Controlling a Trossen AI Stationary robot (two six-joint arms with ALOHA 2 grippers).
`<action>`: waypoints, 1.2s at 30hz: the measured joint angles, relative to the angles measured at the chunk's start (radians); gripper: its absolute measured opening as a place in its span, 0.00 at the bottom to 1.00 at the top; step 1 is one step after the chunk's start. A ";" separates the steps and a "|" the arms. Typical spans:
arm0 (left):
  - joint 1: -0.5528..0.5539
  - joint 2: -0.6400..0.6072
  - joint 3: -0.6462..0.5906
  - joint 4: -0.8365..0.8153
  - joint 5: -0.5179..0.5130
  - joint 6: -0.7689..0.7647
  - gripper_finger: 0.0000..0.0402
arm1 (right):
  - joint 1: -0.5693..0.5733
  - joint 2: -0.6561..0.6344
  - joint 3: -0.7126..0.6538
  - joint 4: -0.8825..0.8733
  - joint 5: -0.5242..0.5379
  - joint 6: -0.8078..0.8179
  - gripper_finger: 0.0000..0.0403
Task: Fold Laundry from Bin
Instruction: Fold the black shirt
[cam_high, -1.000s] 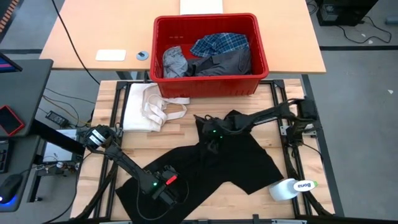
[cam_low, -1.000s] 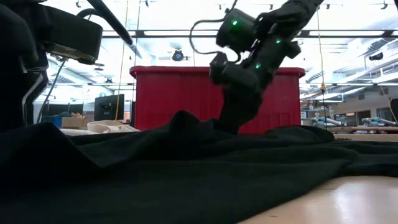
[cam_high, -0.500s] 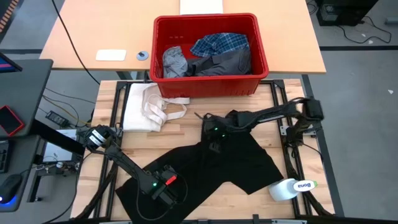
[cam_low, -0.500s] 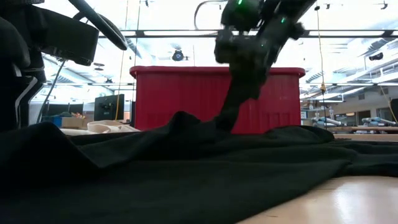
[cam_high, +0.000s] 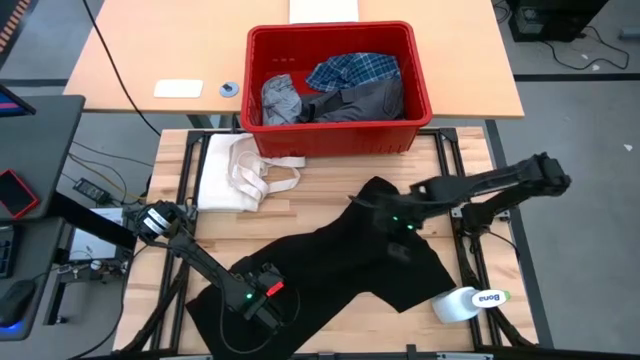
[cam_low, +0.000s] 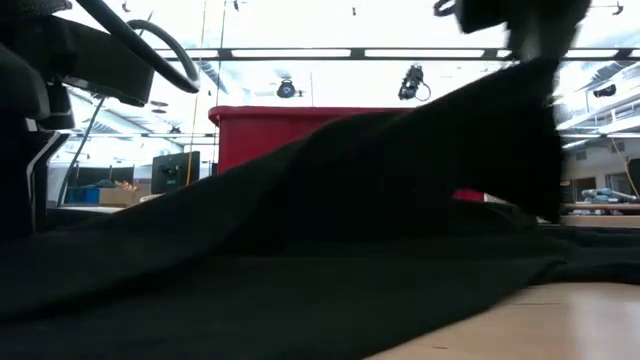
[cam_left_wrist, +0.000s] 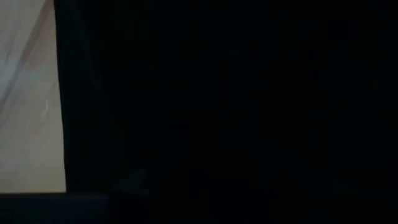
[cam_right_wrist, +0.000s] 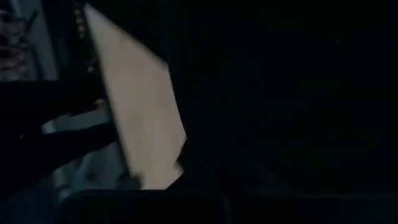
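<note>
I should go on pulling with my right gripper the raised end of the black garment (cam_low: 300, 185), sloping taut between my grippers, toward the white bottle (cam_high: 457, 304) until beside it, then release.
The large black garment (cam_high: 330, 265) lies spread over the near half of the table. My right gripper (cam_high: 397, 238) is over its right part, shut on it and raised. In the low view the cloth (cam_low: 300, 230) climbs like a tent to a peak at the upper right. My left gripper (cam_high: 265, 298) rests low on the garment's near-left part. The red bin (cam_high: 340, 140) stands at the far edge, holding a plaid shirt (cam_high: 352, 70), a light grey garment (cam_high: 282, 98) and a dark grey one (cam_high: 360, 100). My right gripper holds the black garment from above at a spot in its right-middle part; the gripper itself hides the exact place. The held part (cam_low: 525, 75) is lifted clear of the table. The cloth slopes down from there, drawn fairly taut, to the rest on the table.
A cream-white cloth with strap loops (cam_high: 235, 170) lies at the far left of the wooden top, beside the bin. A white bottle with a green tip (cam_high: 468, 302) lies near the near right corner. Bare wood shows between the bin and the black garment.
My right gripper has shut on the black garment near the middle of its far edge, then gone up and toward the table's right edge. That part of the cloth has risen into a tent. The near-left part under my left gripper has stayed put.
</note>
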 joint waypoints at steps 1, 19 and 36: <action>0.001 0.000 0.000 0.000 -0.001 0.000 0.47 | 0.021 -0.016 0.000 -0.011 -0.018 0.033 0.03; 0.001 -0.001 0.003 0.008 0.049 0.000 0.47 | 0.375 0.043 0.000 -0.020 -0.325 0.421 0.02; 0.000 -0.043 0.001 -0.025 0.087 0.002 0.47 | 0.397 0.263 0.000 0.005 -0.464 0.219 0.26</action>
